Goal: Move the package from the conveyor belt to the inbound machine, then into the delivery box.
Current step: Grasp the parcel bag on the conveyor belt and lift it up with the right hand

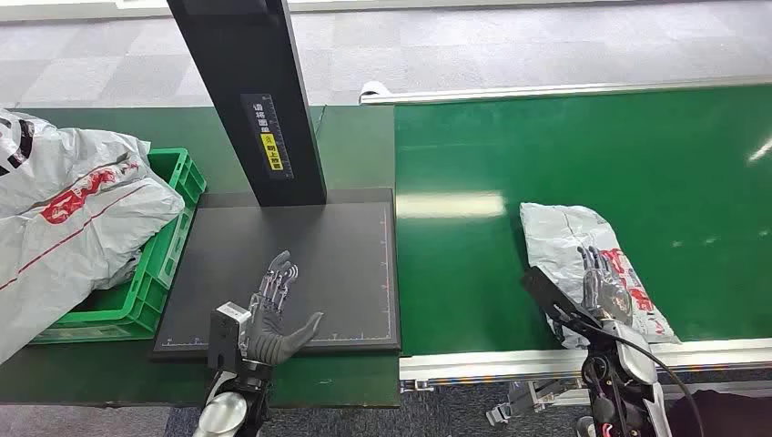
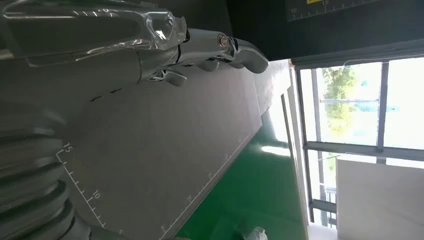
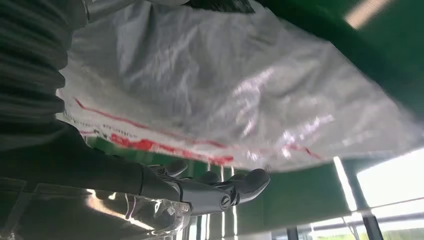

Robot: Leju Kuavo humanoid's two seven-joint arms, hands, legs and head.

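The grey package is covered by thin, wrinkled plastic (image 1: 557, 229), so I expect the package's end to gather into soft folds inside the robot's right gripper when the robot lifts it.
A grey plastic package (image 1: 566, 238) with red print lies on the green conveyor belt (image 1: 592, 137), near its front edge. My right hand (image 1: 601, 284) is stretched over the package's near end with its fingers straight, gripping nothing. The right wrist view has the package (image 3: 225, 85) close beside my right hand (image 3: 200, 192). Over the black platform (image 1: 350, 246) of the inbound machine, my left hand (image 1: 273, 314) hovers with fingers spread and nothing in it. The left wrist view shows my left hand (image 2: 150, 50) above the platform (image 2: 165, 150) with its ruler marks.
The machine's black column (image 1: 250, 91) rises at the back of the platform. A green crate (image 1: 168, 246) to the left holds large grey bags (image 1: 64, 209) that spill over its rim. A metal rail (image 1: 510, 360) runs along the belt's front edge.
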